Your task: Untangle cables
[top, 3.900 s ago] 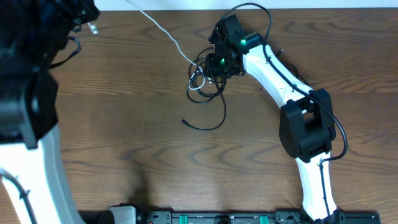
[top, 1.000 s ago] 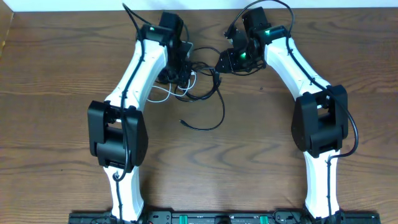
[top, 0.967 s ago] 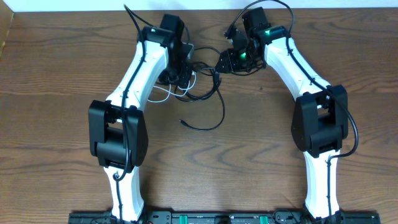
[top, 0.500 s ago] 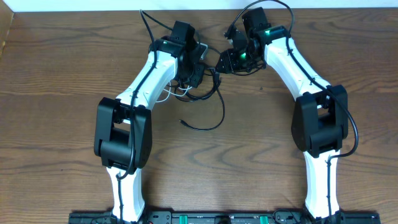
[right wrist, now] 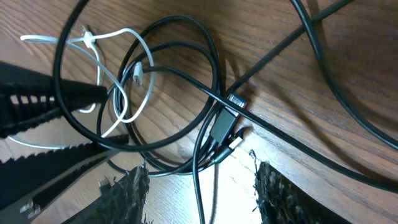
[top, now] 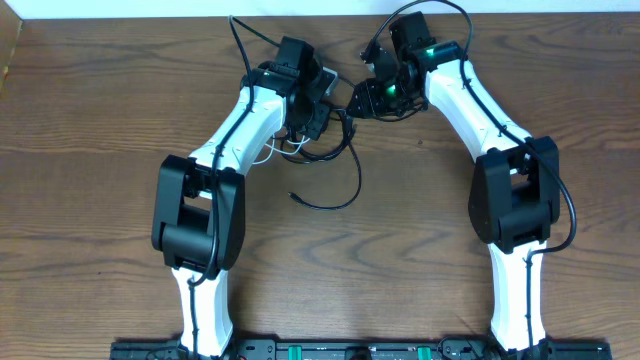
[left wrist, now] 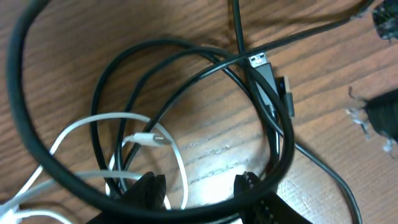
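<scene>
My left gripper's open fingers have the white cable's curve between them in view, but a black loop still runs across the fingers. I should keep moving down until the fingers can close on the white cable.
The cables lie in a tangle between my two grippers at the back of the table. The black cable loops toward the front and ends in a plug. The white cable shows left of the tangle. My left gripper hangs over the knot, open, with a white strand and bare wood between its fingers. Black loops and a black USB plug lie ahead of it. My right gripper is open too, and a black strand runs between its fingers.
The wooden table reaches back to a white wall edge. The left gripper's black fingers enter the right wrist view from the left. Thick black arm wiring arcs above the right wrist.
My left arm has swung right and brought its gripper over the tangle, closer to the right gripper. The right arm has shifted a little to the right, and the white cable, stretched up to the left before, now lies slack by the tangle.
</scene>
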Robot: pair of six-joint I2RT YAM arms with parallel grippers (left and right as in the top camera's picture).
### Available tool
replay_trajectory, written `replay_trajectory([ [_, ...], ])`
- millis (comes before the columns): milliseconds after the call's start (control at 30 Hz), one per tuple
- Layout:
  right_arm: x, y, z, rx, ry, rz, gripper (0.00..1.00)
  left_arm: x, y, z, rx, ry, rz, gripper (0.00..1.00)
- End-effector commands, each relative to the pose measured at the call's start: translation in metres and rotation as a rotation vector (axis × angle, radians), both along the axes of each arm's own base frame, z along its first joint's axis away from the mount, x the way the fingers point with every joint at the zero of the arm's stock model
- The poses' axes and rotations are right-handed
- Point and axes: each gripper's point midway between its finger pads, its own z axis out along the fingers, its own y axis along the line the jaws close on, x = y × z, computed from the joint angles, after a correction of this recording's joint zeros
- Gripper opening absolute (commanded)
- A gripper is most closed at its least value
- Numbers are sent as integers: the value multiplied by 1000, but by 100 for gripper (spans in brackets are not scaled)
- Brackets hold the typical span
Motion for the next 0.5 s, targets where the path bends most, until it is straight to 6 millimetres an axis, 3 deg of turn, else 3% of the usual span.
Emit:
replay_trajectory([
  [0, 1, -4, -3, -2, -2, 11, 52, -1, 1, -29, 22, 39, -12, 42],
  [267, 1, -7, -5, -23, -3, 3, 52, -1, 11, -54, 90, 65, 7, 41],
  [467, 2, -7, -5, -24, -3, 3, 52, 0, 16, -57, 118, 62, 16, 37],
])
